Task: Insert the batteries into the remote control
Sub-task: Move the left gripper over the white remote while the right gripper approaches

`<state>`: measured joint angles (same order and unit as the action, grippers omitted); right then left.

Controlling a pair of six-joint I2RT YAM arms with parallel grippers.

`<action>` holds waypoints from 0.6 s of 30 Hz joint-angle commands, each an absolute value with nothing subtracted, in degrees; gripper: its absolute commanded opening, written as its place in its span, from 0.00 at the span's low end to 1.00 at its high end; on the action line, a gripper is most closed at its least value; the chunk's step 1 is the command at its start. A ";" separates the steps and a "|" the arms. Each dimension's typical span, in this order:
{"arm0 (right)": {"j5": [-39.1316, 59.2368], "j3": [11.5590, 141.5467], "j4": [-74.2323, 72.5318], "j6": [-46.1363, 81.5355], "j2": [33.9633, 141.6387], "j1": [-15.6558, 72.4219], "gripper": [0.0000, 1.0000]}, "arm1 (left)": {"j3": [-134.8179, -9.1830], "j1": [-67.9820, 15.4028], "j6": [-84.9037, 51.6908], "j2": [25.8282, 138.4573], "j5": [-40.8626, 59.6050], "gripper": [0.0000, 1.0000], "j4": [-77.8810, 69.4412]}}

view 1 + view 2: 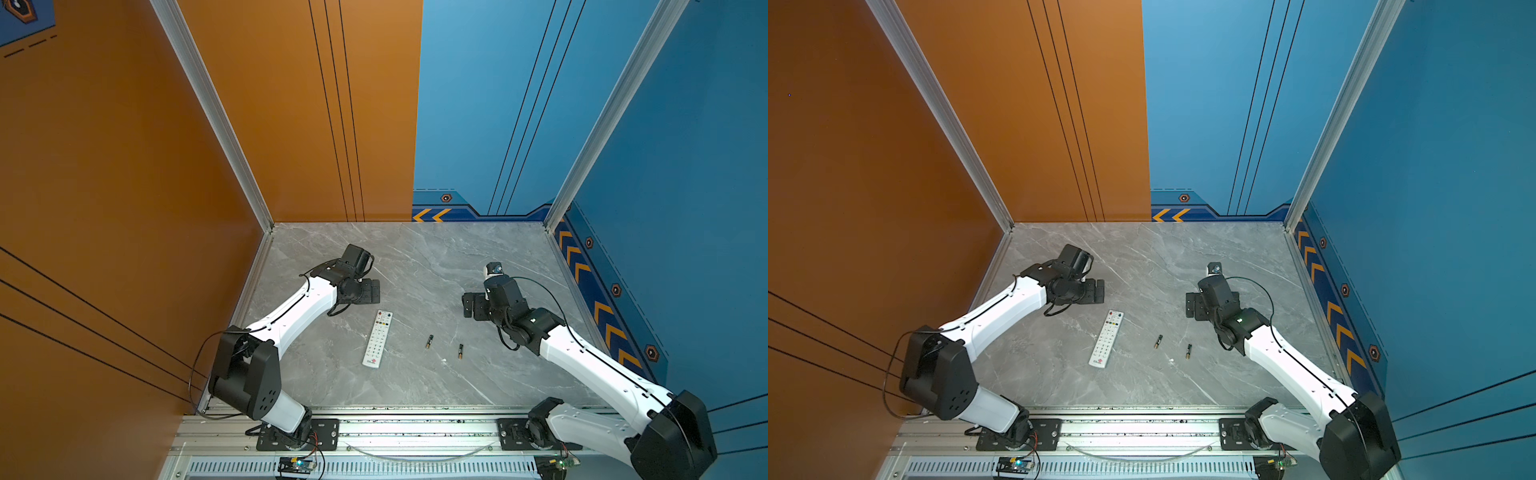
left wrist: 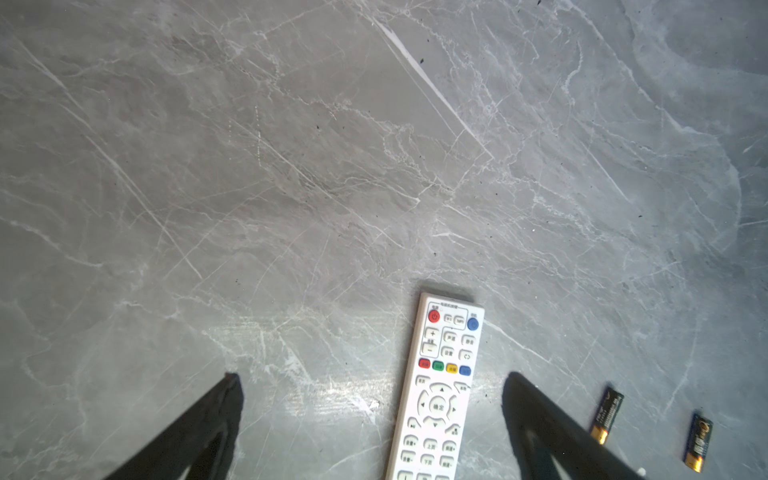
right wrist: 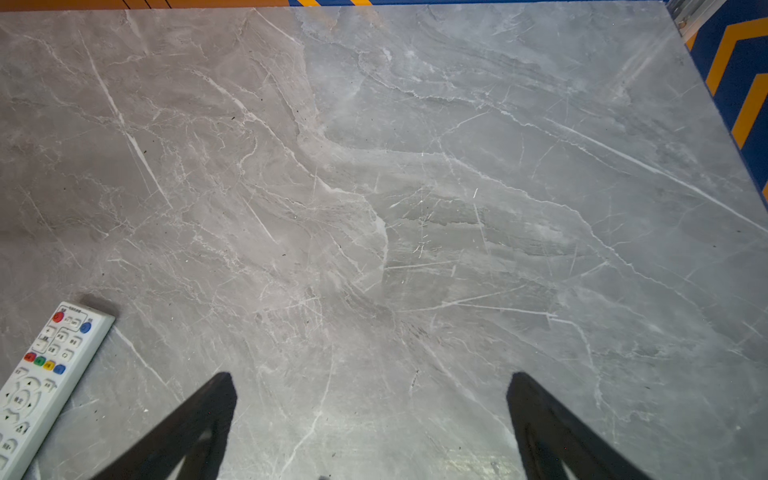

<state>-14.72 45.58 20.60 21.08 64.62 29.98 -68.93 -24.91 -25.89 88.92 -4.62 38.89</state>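
My left gripper keeps going down with the open fingers across the white remote control's narrow width (image 2: 436, 389), toward its top end (image 1: 384, 315), until the fingers are on either side of it, and then closes.
The white remote control (image 1: 377, 338) (image 1: 1106, 338) lies buttons up on the grey marble table, its red and blue top buttons toward the back. Two batteries (image 1: 429, 341) (image 1: 460, 351) lie apart to its right, gold ends toward the front. My left gripper (image 1: 371, 291) (image 1: 1096, 291) hovers open just behind the remote's top end. In the left wrist view the remote (image 2: 440, 386) shows between the spread fingers of the left gripper (image 2: 373, 377), with both batteries (image 2: 606, 415) (image 2: 700, 440) outside them. My right gripper (image 1: 469, 305) (image 3: 370, 376) is open and empty, behind the batteries.
An orange wall (image 1: 124, 208) closes the left side, and a blue wall (image 1: 685, 208) with chevron stripes closes the right. An aluminium rail (image 1: 415, 428) carrying both arm bases runs along the front edge. The marble tabletop (image 1: 415, 257) reaches back to the walls.
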 commanded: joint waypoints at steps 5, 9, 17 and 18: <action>-13.62 44.45 20.73 22.87 65.13 31.80 1.00 | -71.76 -26.91 -26.52 93.28 -3.79 0.98 40.44; -13.53 43.54 19.89 22.85 65.20 32.16 1.00 | -72.40 -27.77 -26.53 94.89 -3.64 0.98 40.75; -13.09 42.45 18.65 22.08 65.45 32.08 1.00 | -72.98 -31.11 -26.72 98.10 -5.54 0.98 41.53; -13.01 42.39 18.55 22.06 65.61 32.06 1.00 | -73.35 -31.49 -26.59 98.83 -5.84 0.98 41.78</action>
<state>-13.58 43.20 19.88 21.93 64.84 31.90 -71.68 -30.15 -26.46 96.90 -4.47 39.55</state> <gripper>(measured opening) 0.992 0.978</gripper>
